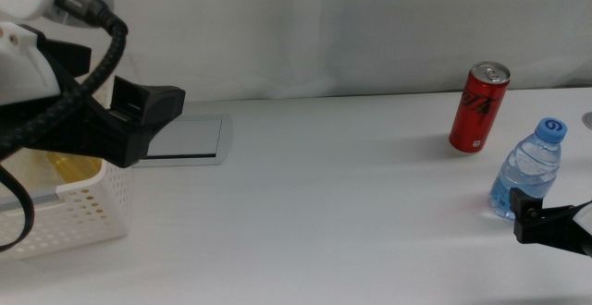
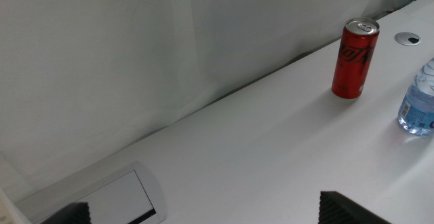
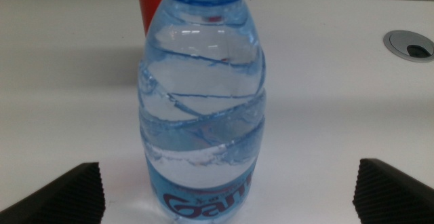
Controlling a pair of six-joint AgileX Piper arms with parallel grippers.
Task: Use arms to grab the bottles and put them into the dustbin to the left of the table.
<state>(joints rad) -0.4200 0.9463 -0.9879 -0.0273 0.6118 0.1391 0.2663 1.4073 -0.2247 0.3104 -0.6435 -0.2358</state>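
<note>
I should use my right gripper to put the water bottle (image 1: 532,166) down at the table's middle (image 1: 349,250) so that my left gripper can take it, because it stands too far away for my left gripper to reach.
My left gripper (image 1: 139,125) is open and empty above the white perforated basket (image 1: 83,214) at the table's left end; its jaws (image 2: 203,216) stand wide apart. A yellow bottle (image 1: 74,166) lies inside the basket, mostly hidden. The slim red can (image 1: 479,107) (image 2: 354,58) stands upright at the back right. The clear blue-capped water bottle (image 1: 527,168) (image 3: 202,108) stands upright in front of the can. My right gripper (image 1: 546,224) (image 3: 227,198) is open at the table's right front, one jaw on each side of the water bottle, apart from it.
A grey inset plate (image 1: 185,139) (image 2: 115,198) sits in the white table (image 1: 324,213) near its rear edge, beside the basket. A round grey cable hole (image 3: 410,45) (image 2: 409,39) lies at the far right. A white curtain backs the table.
</note>
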